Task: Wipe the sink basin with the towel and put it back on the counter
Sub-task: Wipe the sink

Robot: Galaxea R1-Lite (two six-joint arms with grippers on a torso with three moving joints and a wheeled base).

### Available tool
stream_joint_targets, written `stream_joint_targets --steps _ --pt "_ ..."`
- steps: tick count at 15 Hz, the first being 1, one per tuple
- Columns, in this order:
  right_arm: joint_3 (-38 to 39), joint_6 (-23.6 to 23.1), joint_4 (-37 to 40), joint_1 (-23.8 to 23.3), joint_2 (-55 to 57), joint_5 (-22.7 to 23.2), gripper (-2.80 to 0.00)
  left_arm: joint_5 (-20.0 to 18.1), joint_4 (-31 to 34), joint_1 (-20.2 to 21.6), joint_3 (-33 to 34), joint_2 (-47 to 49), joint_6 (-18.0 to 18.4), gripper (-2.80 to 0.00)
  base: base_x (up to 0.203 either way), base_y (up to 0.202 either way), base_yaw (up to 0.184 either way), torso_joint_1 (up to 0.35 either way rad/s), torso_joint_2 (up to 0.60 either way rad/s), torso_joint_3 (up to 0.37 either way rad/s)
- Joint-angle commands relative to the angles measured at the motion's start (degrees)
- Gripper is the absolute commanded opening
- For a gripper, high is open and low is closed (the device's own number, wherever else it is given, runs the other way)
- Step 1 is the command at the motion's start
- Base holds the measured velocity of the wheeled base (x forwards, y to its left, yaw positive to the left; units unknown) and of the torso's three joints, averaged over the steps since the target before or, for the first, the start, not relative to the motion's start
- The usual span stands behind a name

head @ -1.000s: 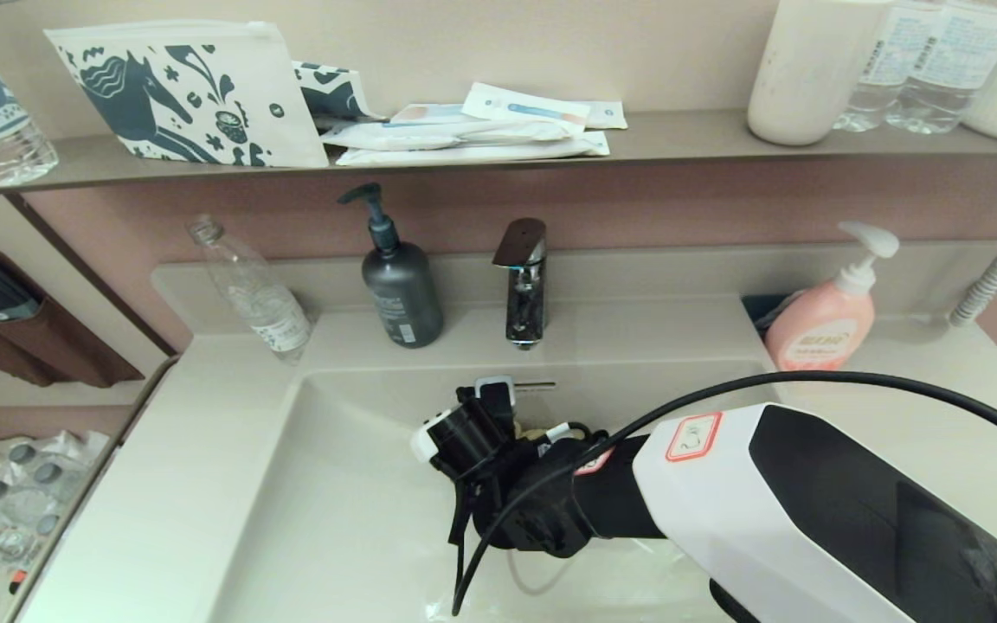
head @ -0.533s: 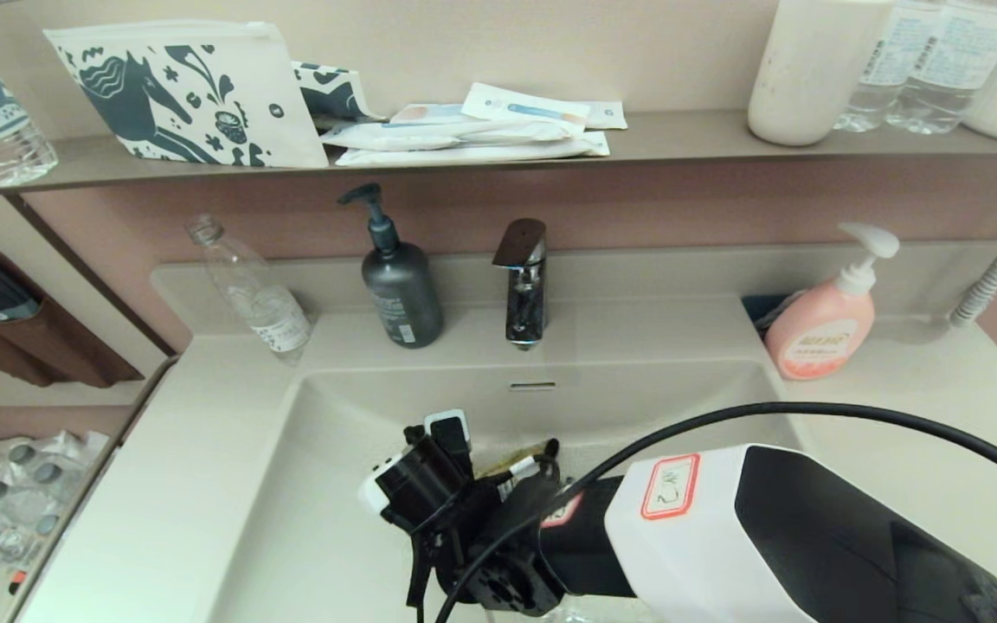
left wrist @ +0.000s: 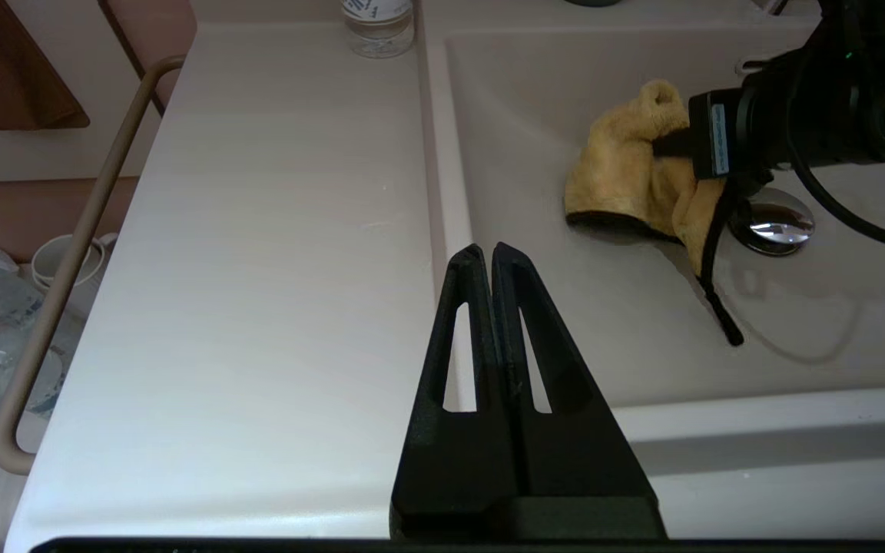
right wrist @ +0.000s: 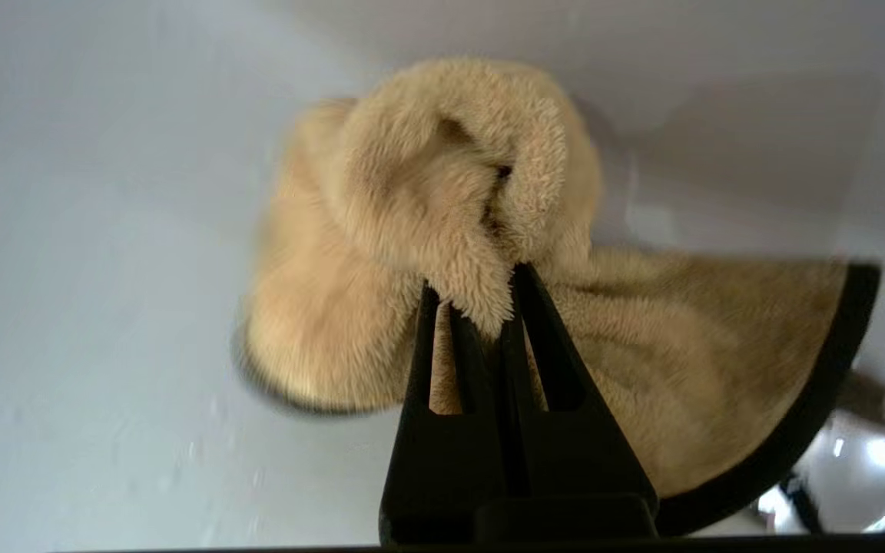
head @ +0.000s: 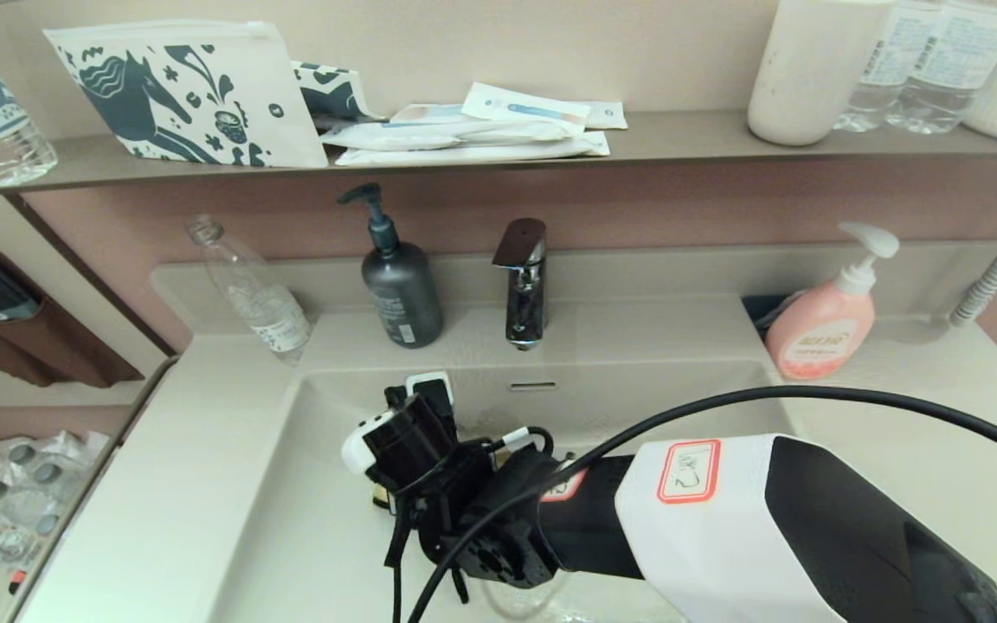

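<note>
The towel is already near the basin's side [left wrist: 490, 184] by the counter, so the robot's right gripper should pull it toward the basin's front [left wrist: 817, 341] and then across past the drain plug.
The mustard-yellow towel [right wrist: 442, 230] lies bunched on the floor of the glossy off-white sink basin [head: 308, 528], to the left of the chrome drain plug [left wrist: 773, 223]. My right gripper [right wrist: 473, 288] is shut on a fold of the towel and presses it against the basin. In the head view the right wrist covers the fingers, and only a sliver of the towel [head: 379, 500] shows. The towel's black trim [right wrist: 834, 384] and loop [left wrist: 715, 284] trail toward the drain. My left gripper [left wrist: 486, 253] hangs shut and empty over the left counter [left wrist: 258, 269] beside the basin's rim.
At the back stand a chrome faucet [head: 524, 281], a dark pump bottle [head: 399, 290], a clear plastic bottle [head: 252, 294] and a pink soap bottle [head: 823, 324]. The overflow slot [head: 532, 386] is in the basin's back wall. A rail [left wrist: 66, 253] runs along the counter's left edge.
The right gripper has dragged the towel from the basin's back middle toward the front, then to the left and slightly back. The left arm has not visibly moved.
</note>
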Motion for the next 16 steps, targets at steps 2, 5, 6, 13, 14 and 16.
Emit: stream_joint_targets --steps 2,5,6,13,14,16 --pt "-0.55 -4.41 -6.02 -1.32 1.12 -0.46 -2.80 0.00 -0.01 0.01 0.00 0.01 0.01 -2.80 0.000 0.000 0.000 0.000 0.00 0.000" --pt "-0.56 -7.28 -9.23 -1.53 3.87 -0.66 -2.80 0.00 -0.01 0.01 0.00 0.01 0.01 -2.80 0.000 0.000 0.000 0.000 0.00 0.000" --pt "-0.55 -7.60 -9.38 -1.49 4.83 -0.61 -2.80 0.00 -0.01 0.01 0.00 0.01 0.01 -2.80 0.000 0.000 0.000 0.000 0.00 0.000" --pt "-0.55 -7.76 -2.28 -0.08 6.08 0.90 -2.80 0.00 -0.01 0.01 0.00 0.01 0.01 -2.80 0.000 0.000 0.000 0.000 0.00 0.000" --pt "-0.55 -7.54 0.03 0.37 5.79 1.00 -2.80 0.00 -0.01 0.01 0.00 0.01 0.01 -2.80 0.000 0.000 0.000 0.000 0.00 0.000" --pt "-0.47 -6.21 5.01 1.22 4.51 1.35 -2.80 0.00 -0.01 0.01 0.00 0.01 0.01 -2.80 0.000 0.000 0.000 0.000 0.00 0.000"
